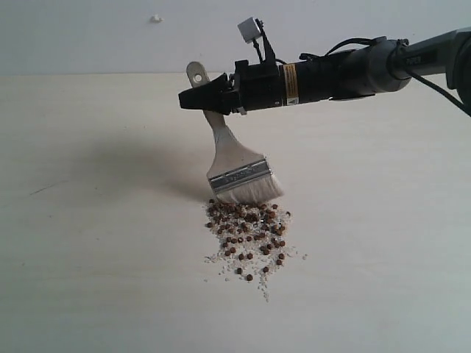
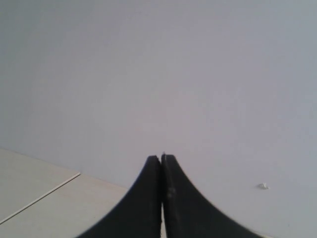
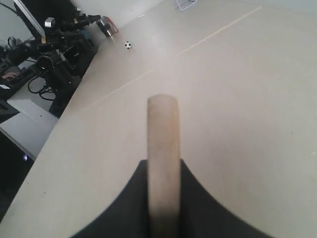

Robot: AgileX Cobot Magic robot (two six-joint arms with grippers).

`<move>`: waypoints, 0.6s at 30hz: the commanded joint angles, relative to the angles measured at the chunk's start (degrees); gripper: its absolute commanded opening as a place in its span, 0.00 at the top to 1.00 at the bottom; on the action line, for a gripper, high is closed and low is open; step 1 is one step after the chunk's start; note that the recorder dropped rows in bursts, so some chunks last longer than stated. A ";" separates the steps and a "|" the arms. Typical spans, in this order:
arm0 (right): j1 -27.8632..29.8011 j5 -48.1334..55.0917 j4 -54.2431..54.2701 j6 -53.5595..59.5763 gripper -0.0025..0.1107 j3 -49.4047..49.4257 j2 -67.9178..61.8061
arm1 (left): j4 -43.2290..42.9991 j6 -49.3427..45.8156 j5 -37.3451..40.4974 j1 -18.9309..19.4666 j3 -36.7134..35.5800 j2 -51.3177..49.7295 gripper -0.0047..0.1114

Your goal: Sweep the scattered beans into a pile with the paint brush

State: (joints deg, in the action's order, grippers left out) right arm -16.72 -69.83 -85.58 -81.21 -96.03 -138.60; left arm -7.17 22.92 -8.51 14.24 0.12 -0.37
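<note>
The paint brush's bristles are touching the beans' far edge (image 1: 246, 205), and stray beans trail at the beans' near end (image 1: 251, 276), so the robot's right gripper should raise the paint brush and sweep from that near end.
The paint brush (image 1: 234, 163) stands tilted over the table, its pale bristles (image 1: 259, 193) touching the far edge of the beans (image 1: 249, 234). These small dark reddish-brown beans lie in a loose patch among white grains. My right gripper (image 1: 197, 98) reaches in from the right and is shut on the brush's wooden handle (image 3: 163, 148), whose end with the hole sticks up past the fingers. In the left wrist view my left gripper (image 2: 162, 157) is shut with nothing between its fingers, and it faces a plain wall. It does not show in the exterior view.
The pale table (image 1: 88, 257) spreads wide on all sides of the patch. A small black-and-white ball (image 3: 128, 45) lies far off near the table's edge, with dark equipment (image 3: 54, 54) beyond that edge. A small white fitting (image 1: 156, 18) sits on the back wall.
</note>
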 commanded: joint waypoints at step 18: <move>-1.32 -0.13 5.96 11.74 0.98 -0.40 2.63 | 0.35 -0.25 0.04 0.13 -0.12 0.37 0.96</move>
State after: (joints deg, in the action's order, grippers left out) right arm -17.12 -69.73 -80.81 -70.04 -96.03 -135.35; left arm -7.17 22.92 -8.51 14.24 0.12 -0.37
